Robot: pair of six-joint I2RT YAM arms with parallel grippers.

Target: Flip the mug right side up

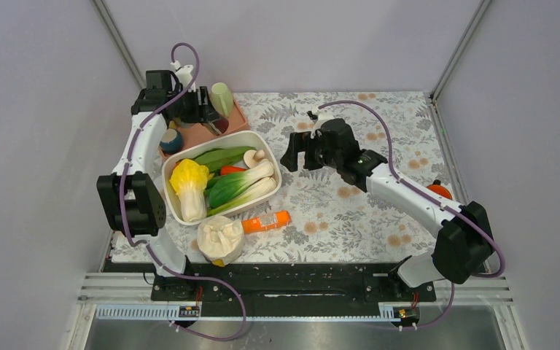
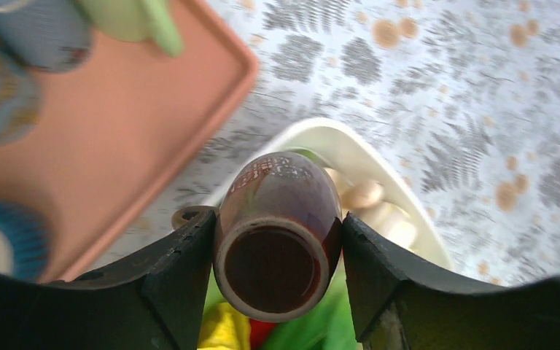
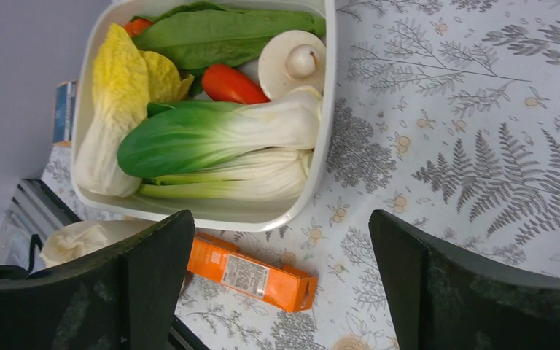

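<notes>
The dark maroon mug's loose end (image 1: 219, 125) sticks out clear of my left gripper. I should now move my right gripper toward it with open fingers until they straddle the mug's rim (image 1: 224, 130).
My left gripper (image 1: 211, 117) is shut on the dark maroon mug (image 1: 219, 125), holding it in the air over the near corner of the pink tray (image 1: 203, 135). In the left wrist view the mug (image 2: 284, 189) lies tilted between the black fingers (image 2: 182, 270). A round end with a pale ring faces the camera, and a small handle loop (image 2: 187, 216) pokes out at the left finger. My right gripper (image 1: 300, 154) hangs open over the floral tablecloth beside the white tub. Its jaws (image 3: 278, 226) stand wide apart with nothing between them.
A white tub (image 1: 169, 175) of vegetables sits left of centre. Near the front edge lie an orange box (image 1: 266, 222) and a white bundle (image 1: 220, 239). The tray also carries a green cup (image 1: 222, 98) and a blue round thing (image 1: 171, 138). An orange object (image 1: 437, 189) sits by the right arm.
</notes>
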